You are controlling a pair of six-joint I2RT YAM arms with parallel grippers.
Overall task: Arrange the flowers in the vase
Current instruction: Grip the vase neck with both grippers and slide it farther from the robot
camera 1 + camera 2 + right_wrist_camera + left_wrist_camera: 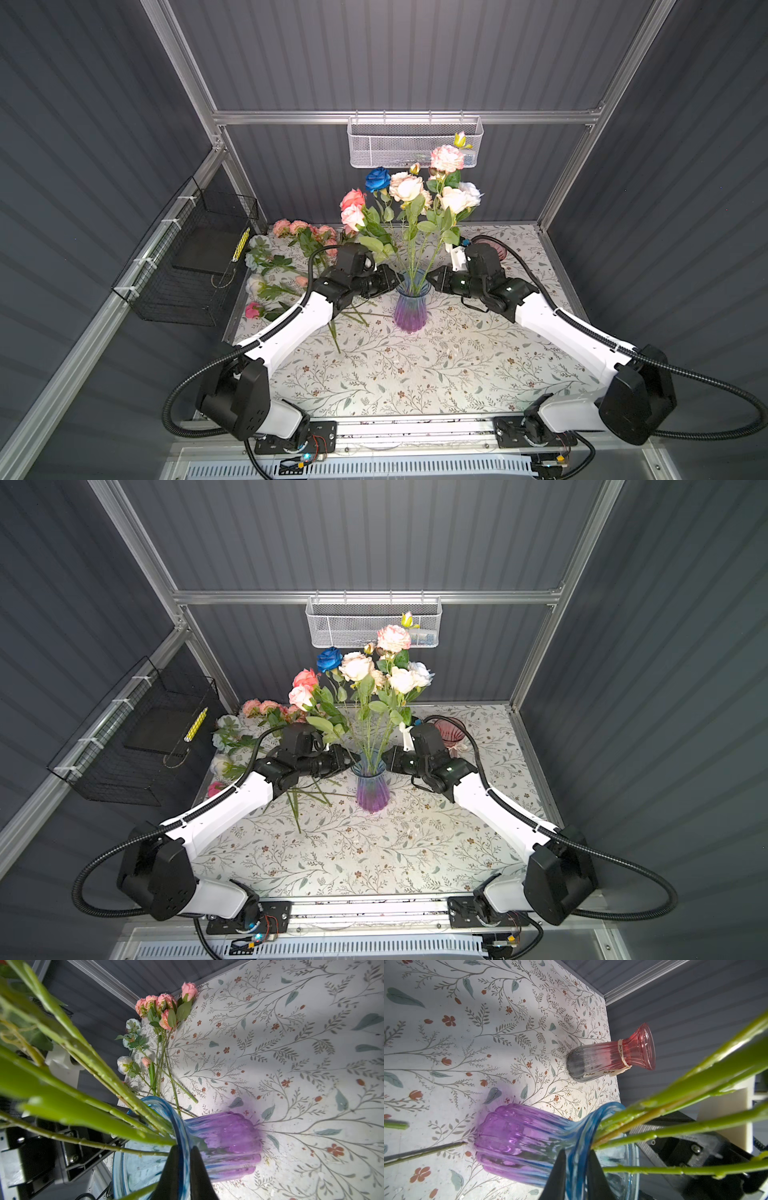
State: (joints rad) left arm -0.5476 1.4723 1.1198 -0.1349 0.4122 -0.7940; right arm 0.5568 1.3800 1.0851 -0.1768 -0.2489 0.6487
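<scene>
I can see the blue-and-purple vase is upright and the space (pixel 544 1042) behind it is open, so I should keep moving it outward with my left gripper and let go of its rim beside the pink vase (pixel 451 732).
The blue-and-purple glass vase (pixel 410 305) stands mid-table and holds several flowers (pixel 406 187): a blue rose (pixel 378 178), with coral, cream and pink-white blooms around it. My left gripper (pixel 397 279) is shut on the vase's rim from the left. In the left wrist view one finger (pixel 558 1176) lies outside the glass and one inside. My right gripper (pixel 430 279) pinches the opposite side of the rim the same way (pixel 185 1169). Green stems (pixel 695 1084) rise out of the vase mouth. More flowers (pixel 305 235) lie loose on the table's left.
A pink glass vase (pixel 494 249) stands at the back right, behind my right arm. Loose stems (pixel 336 332) reach under my left arm. A white mesh basket (pixel 415 141) hangs on the back wall and a black wire basket (pixel 187 257) on the left wall.
</scene>
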